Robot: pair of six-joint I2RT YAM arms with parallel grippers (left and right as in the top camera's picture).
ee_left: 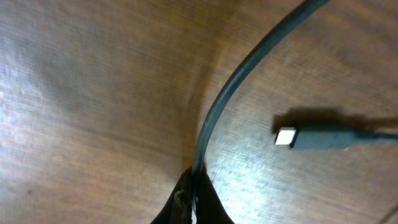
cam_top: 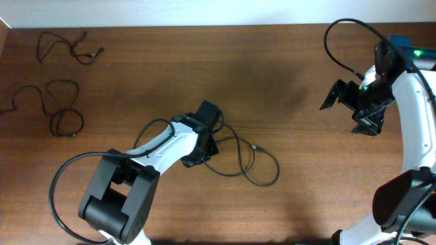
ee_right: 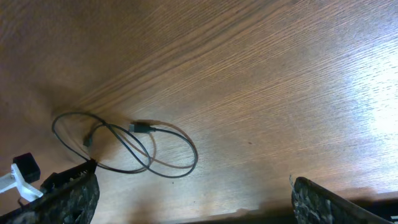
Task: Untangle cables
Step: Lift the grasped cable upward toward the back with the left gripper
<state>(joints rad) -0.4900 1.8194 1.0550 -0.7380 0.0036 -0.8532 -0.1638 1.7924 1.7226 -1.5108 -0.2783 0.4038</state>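
Observation:
The cable's loops (cam_top: 242, 169) are crossed around its plug end, so my left gripper should raise its piece of the cable while my right gripper pulls the plug end (cam_top: 256, 148) free.
A thin black cable (cam_top: 248, 163) lies in loose loops on the brown table (cam_top: 293, 61) at the centre. My left gripper (cam_top: 203, 151) is at the loops' left edge. In the left wrist view it (ee_left: 194, 186) is shut on a strand of that cable (ee_left: 230, 93), which curves up to the right. A plug end (ee_left: 311, 138) with a pale tip lies flat just right of the strand. Two more cables (cam_top: 68, 47) (cam_top: 58, 112) lie apart at the far left. My right gripper (cam_top: 351, 110) hovers open at the right with nothing in it; its view shows the loops (ee_right: 143, 149) well ahead.
The table's left edge (cam_top: 3, 41) runs close to the two far-left cables. The left arm's white links (cam_top: 157, 146) stretch from the bottom left to the centre. The right arm (cam_top: 409, 102) stands along the right edge, with its own thicker black cable (cam_top: 337, 47) arching above it.

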